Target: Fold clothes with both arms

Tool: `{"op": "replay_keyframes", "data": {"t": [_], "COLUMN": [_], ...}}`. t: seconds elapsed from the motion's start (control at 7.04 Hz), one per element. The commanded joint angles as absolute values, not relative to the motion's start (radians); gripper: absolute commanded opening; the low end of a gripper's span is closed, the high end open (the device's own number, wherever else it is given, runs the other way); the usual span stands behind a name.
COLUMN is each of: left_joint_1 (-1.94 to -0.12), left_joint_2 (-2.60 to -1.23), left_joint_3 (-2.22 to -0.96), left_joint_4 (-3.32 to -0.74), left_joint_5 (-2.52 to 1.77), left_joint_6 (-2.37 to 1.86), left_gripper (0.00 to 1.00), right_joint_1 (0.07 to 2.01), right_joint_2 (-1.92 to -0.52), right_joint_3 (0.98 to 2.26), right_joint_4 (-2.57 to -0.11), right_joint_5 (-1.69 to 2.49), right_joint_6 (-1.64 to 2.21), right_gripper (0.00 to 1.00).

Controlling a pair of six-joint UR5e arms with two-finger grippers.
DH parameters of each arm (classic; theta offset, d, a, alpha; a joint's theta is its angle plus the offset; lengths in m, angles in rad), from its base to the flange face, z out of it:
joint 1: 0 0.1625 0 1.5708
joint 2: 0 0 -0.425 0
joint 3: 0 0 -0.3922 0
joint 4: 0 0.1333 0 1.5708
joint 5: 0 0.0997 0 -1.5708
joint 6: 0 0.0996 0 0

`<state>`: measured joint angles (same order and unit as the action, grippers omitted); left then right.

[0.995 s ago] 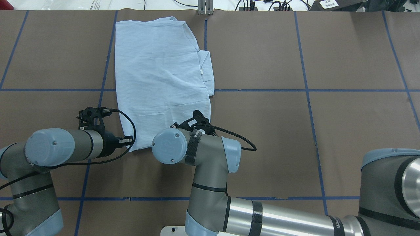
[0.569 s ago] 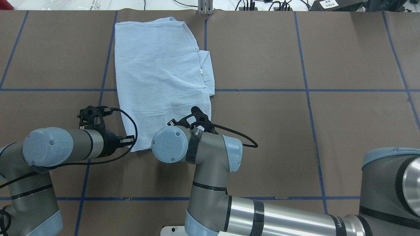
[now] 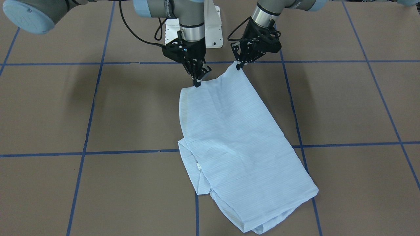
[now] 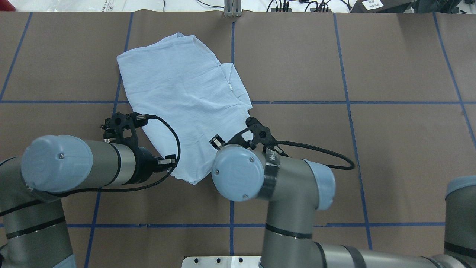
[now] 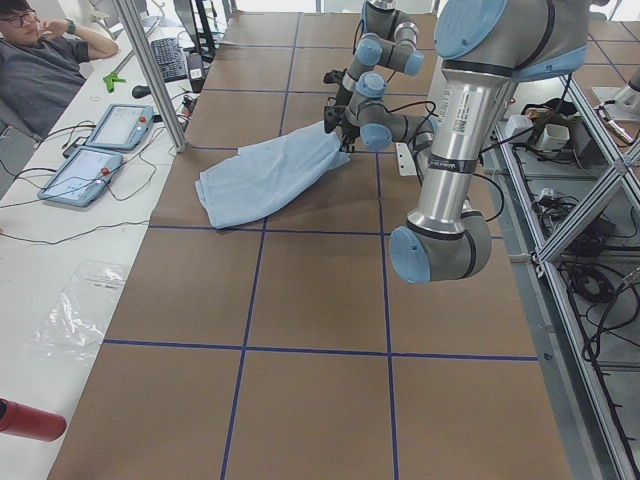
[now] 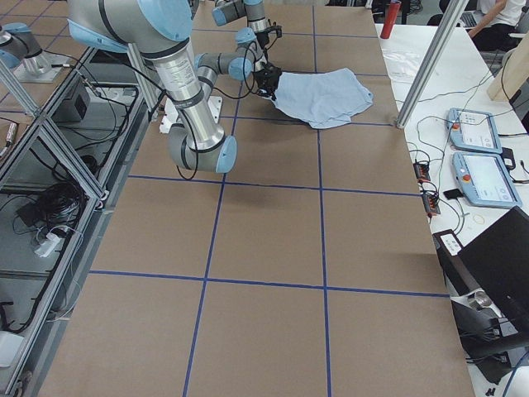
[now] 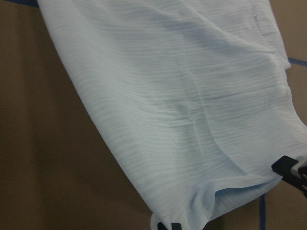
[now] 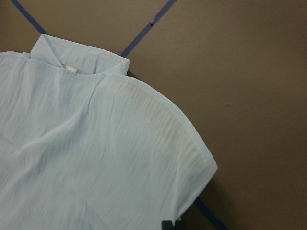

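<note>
The shirt's far end (image 3: pixel 277 214) is far out from the white base plate, so both my grippers should pull it closer first. Then they should bring the shirt's near corners forward over the shirt's panel (image 3: pixel 248 141).
The pale light-blue shirt (image 3: pixel 239 141) lies folded into a long panel, running diagonally across the brown table, with its collar (image 8: pixel 72 62) on one side. It also shows in the overhead view (image 4: pixel 178 93). My left gripper (image 3: pixel 239 66) is shut on the shirt's near corner and holds it a little above the table. My right gripper (image 3: pixel 197 83) is shut on the other near corner. In the overhead view both grippers' fingertips are hidden under the wrists. The left wrist view shows the fabric (image 7: pixel 182 96) stretched from the pinched hem.
Blue tape lines (image 4: pixel 346 102) grid the brown table. A white base plate (image 3: pixel 213 29) sits at the robot's foot. An aluminium post (image 4: pixel 232 9) stands at the far edge. An operator (image 5: pixel 40 60) and teach pendants (image 5: pixel 85 170) are beyond the table's far side.
Both grippers have moved to the robot's right with the near edge in them. The shirt has been dragged toward the robot and now lies diagonally instead of square to the tape lines.
</note>
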<state>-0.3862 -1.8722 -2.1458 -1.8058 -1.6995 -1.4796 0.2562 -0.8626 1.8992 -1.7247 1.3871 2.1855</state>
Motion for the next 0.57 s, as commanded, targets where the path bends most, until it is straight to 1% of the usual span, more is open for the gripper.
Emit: {"op": "replay_keyframes", "data": {"t": [0.0, 0.14, 0.28, 0.43], "left_joint_1": [-0.248, -0.176, -0.145, -0.146], "left_joint_2": [-1.878, -1.881, -1.884, -1.885], "left_joint_3": [-2.250, -2.325, -2.401, -2.417], "left_joint_4": [-1.770, -1.681, -1.590, -1.566], "left_joint_5": [-1.691, -1.687, -1.687, -1.689], "left_joint_6": [-1.581, -1.644, -1.658, -1.657], "left_gripper": [0.00, 0.00, 0.00, 0.00], "right_joint_1": [0.117, 0.085, 0.083, 0.083], "right_joint_2": [-0.917, -0.916, -0.911, -0.899], "right_joint_3": [2.191, 2.262, 2.282, 2.257], "right_joint_4": [-1.967, -2.043, -2.077, -2.072], "right_joint_5": [1.295, 1.289, 1.287, 1.285], "right_joint_6": [2.192, 2.197, 2.197, 2.183], "right_gripper": [0.00, 0.00, 0.00, 0.00]}}
